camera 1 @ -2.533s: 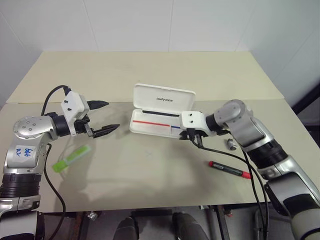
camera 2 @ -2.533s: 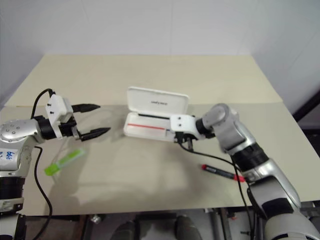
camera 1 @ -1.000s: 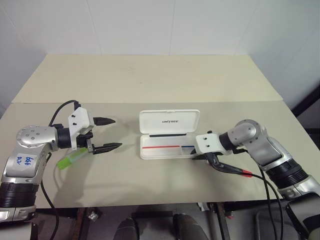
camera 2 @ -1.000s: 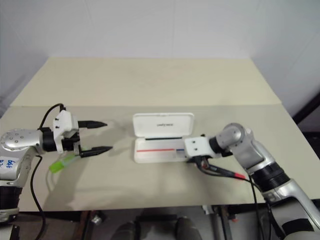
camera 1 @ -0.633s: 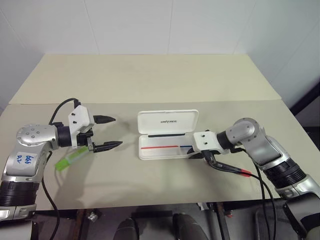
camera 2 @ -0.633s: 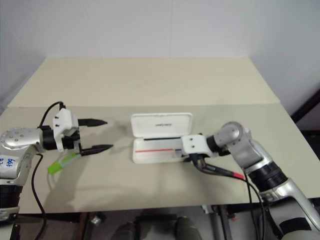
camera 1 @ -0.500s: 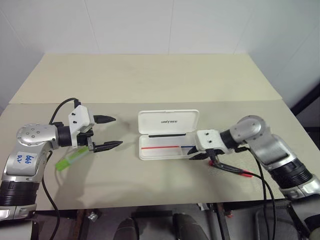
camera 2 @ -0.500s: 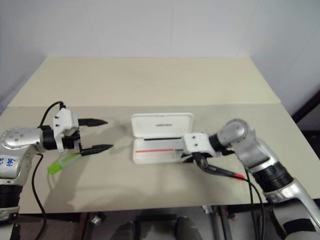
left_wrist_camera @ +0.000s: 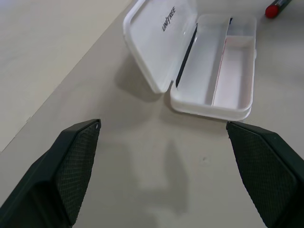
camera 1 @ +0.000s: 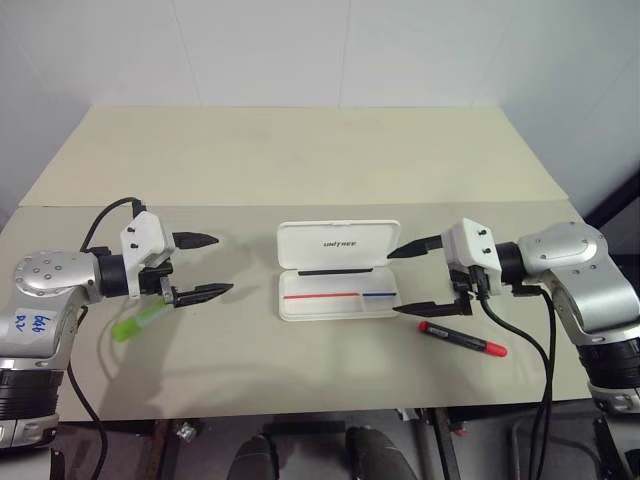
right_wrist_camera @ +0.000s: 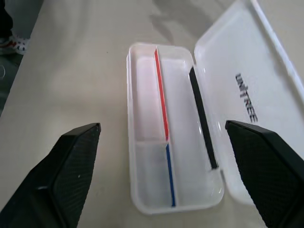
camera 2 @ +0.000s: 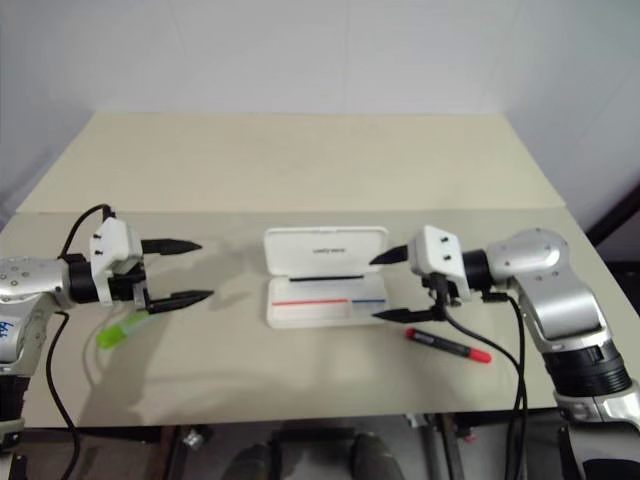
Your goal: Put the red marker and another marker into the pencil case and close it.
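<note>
My gripper will lower the red marker into the back compartment, and the marker will lie flat in there because the compartment runs undivided along the pencil case.
The pencil case lies open in the middle of the table, lid tilted back and tray with nothing in it. The red marker rests flat on the table just right of the case, near the front; its red end peeks into the left wrist view. My right gripper hovers open just above and beyond the marker, pointing at the case's right end, holding nothing. The other marker, a light-green highlighter, lies at the left. My left gripper hangs open beside it, pointing toward the case.
The table's front edge runs close below the red marker and the highlighter. A seam crosses the table behind the case, with bare tabletop beyond it. A black cable loops from my right wrist over the table's front right.
My right gripper has opened, then risen and drawn back to the right. The red marker still lies on the table beside the case. The left arm has drawn back a little to the left.
</note>
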